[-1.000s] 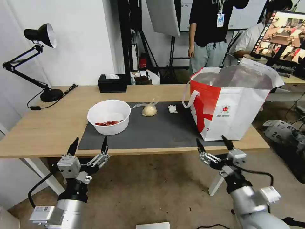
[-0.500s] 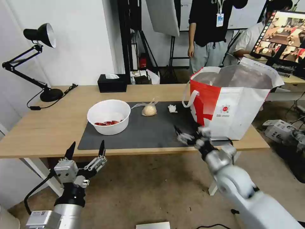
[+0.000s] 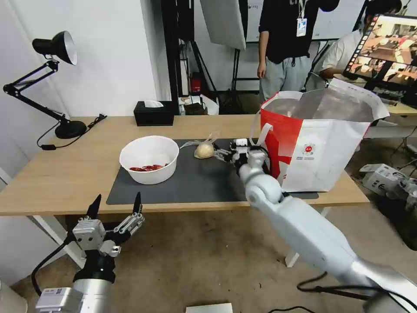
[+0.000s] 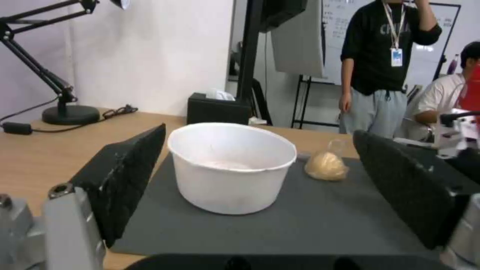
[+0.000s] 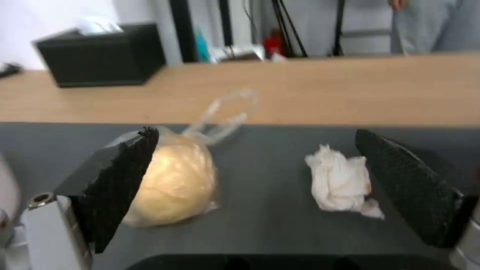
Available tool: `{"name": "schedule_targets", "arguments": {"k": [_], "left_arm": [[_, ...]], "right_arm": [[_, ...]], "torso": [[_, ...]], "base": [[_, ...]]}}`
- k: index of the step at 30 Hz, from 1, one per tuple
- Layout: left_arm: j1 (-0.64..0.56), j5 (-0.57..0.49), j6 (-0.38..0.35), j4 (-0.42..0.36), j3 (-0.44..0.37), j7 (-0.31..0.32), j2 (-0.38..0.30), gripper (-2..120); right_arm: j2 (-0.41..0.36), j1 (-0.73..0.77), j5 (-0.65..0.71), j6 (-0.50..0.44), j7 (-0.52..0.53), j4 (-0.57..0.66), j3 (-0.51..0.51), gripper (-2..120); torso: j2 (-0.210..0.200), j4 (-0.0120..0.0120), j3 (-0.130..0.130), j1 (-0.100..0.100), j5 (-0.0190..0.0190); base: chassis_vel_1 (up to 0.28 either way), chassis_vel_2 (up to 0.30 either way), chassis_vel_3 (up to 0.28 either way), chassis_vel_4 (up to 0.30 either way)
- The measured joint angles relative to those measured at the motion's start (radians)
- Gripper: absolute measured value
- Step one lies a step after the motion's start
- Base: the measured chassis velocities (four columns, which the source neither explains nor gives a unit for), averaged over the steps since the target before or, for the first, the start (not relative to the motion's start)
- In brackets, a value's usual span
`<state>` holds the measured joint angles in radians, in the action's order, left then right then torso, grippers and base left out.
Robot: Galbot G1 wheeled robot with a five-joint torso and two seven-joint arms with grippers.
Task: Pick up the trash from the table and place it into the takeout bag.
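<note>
The crumpled white tissue will stay bunched up in one wad when I lift it, because it is squeezed into tight folds.
On the table (image 3: 65, 174), a dark grey mat (image 3: 195, 182) carries the trash. A white bowl (image 3: 149, 158) with red scraps sits at its left, also seen close up as the bowl (image 4: 232, 167). The bagged beige bun (image 3: 204, 151) lies at mid-mat. My right gripper (image 3: 229, 152) hovers open just right of it. In the right wrist view, the right gripper (image 5: 255, 132) has the bun (image 5: 175, 183) by one finger and the crumpled tissue (image 5: 342, 182) near the other. The red-and-white takeout bag (image 3: 321, 148) stands open at the right. My left gripper (image 3: 117, 201) waits open in front of the table.
A black tissue box (image 3: 153, 114) and a desk lamp (image 3: 65, 128) stand along the table's far side. People and a monitor (image 3: 386, 48) are behind the bag. The right arm stretches across the mat's right part, close to the bag's handle (image 3: 260, 134).
My right arm has swung in from the table's front edge and reached across the mat to the bun and tissue. The left gripper has sunk slightly.
</note>
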<state>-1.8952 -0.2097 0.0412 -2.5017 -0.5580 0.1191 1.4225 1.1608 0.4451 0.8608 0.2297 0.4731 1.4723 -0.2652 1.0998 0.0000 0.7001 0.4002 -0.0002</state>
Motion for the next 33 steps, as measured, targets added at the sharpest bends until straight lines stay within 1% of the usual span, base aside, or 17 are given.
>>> {"name": "schedule_targets", "arguments": {"k": [1,3,5,7,8,11,13,15,17,19,21,23,25,26,27,30,33], "left_arm": [[0.000,0.000,0.000,0.000,0.000,0.000,0.000,100],[0.003,0.002,0.002,0.000,0.004,-0.001,0.004,100],[0.004,0.002,0.002,0.000,0.005,-0.001,0.004,100],[0.008,0.002,0.002,0.000,0.006,-0.001,0.004,100],[0.008,0.002,0.002,0.000,0.006,-0.001,0.004,100],[0.015,0.002,0.003,0.001,0.007,-0.001,0.003,100],[0.015,0.002,0.003,0.001,0.007,-0.001,0.004,100],[0.016,0.002,0.008,0.001,0.005,-0.001,0.006,100],[0.016,0.002,0.008,0.001,0.005,-0.001,0.007,100],[0.017,0.002,0.011,0.001,0.004,-0.002,0.007,100],[0.017,0.002,0.011,0.001,0.004,-0.002,0.007,100],[0.018,0.001,0.013,0.001,0.004,-0.002,0.007,100],[0.018,0.001,0.013,0.001,0.004,-0.002,0.007,100],[0.019,0.001,0.014,0.001,0.004,-0.002,0.006,100],[0.019,0.001,0.014,0.001,0.004,-0.002,0.006,100],[0.021,0.000,0.014,0.001,0.004,-0.002,0.004,100],[0.024,-0.002,0.014,0.002,0.004,-0.002,0.003,100]], "right_arm": [[0.000,0.000,0.000,0.000,0.000,0.000,0.000,100],[0.023,-0.033,0.062,0.029,0.037,-0.040,-0.012,100],[0.028,-0.039,0.073,0.035,0.044,-0.049,-0.015,100],[0.050,-0.061,0.100,0.050,0.071,-0.097,-0.026,100],[0.050,-0.061,0.100,0.050,0.071,-0.097,-0.026,100],[0.092,-0.102,0.130,0.063,0.111,-0.186,-0.027,100],[0.097,-0.108,0.132,0.064,0.114,-0.197,-0.026,100],[0.122,-0.133,0.134,0.067,0.120,-0.257,-0.023,100],[0.125,-0.136,0.135,0.067,0.120,-0.265,-0.022,100],[0.151,-0.165,0.150,0.072,0.125,-0.314,-0.018,100],[0.156,-0.170,0.153,0.074,0.127,-0.323,-0.017,100],[0.186,-0.188,0.167,0.087,0.155,-0.359,-0.010,100],[0.188,-0.189,0.168,0.089,0.159,-0.361,-0.009,100],[0.196,-0.192,0.179,0.101,0.188,-0.363,-0.008,99],[0.196,-0.192,0.179,0.101,0.188,-0.363,-0.008,99],[0.200,-0.195,0.199,0.120,0.234,-0.363,-0.006,98],[0.200,-0.199,0.207,0.128,0.247,-0.367,-0.006,98]], "torso": [[0.000,0.0000,0.000,0.000,0.0000],[0.000,-0.0001,0.000,0.000,0.0001],[0.000,0.0000,0.000,0.000,0.0001],[0.000,0.0000,0.000,0.000,0.0002],[0.000,0.0000,0.000,0.000,0.0002],[0.000,0.0000,0.000,0.000,0.0002],[0.000,0.0000,0.000,0.000,0.0002],[0.000,-0.0001,0.000,0.000,0.0002],[0.000,0.0000,0.000,0.000,0.0002],[0.000,-0.0001,0.000,0.000,0.0002],[0.000,0.0000,0.000,0.000,0.0001],[0.000,0.0001,0.000,0.000,0.0001],[0.000,0.0001,0.000,0.000,0.0001],[0.000,0.0002,0.000,0.000,0.0001],[0.000,0.0002,0.000,0.000,0.0001],[0.000,0.0000,0.000,0.000,0.0002],[0.000,0.0000,0.000,0.000,0.0001]], "base": [[0.000,0.000,0.000,0.000],[0.000,0.000,0.000,0.000],[0.000,0.000,0.000,0.000],[0.000,0.000,0.000,0.000],[0.000,0.000,0.000,0.000],[0.000,0.000,0.000,0.000],[0.000,0.000,0.000,0.000],[0.000,0.000,0.000,0.000],[0.000,0.000,0.000,0.000],[0.000,0.000,0.000,0.000],[0.000,0.000,0.000,0.000],[0.000,0.000,0.000,0.000],[0.000,0.000,0.000,0.000],[0.000,0.000,0.000,0.000],[0.000,0.000,0.000,0.000],[0.000,0.000,0.000,0.000],[0.000,0.000,0.000,0.000]]}}
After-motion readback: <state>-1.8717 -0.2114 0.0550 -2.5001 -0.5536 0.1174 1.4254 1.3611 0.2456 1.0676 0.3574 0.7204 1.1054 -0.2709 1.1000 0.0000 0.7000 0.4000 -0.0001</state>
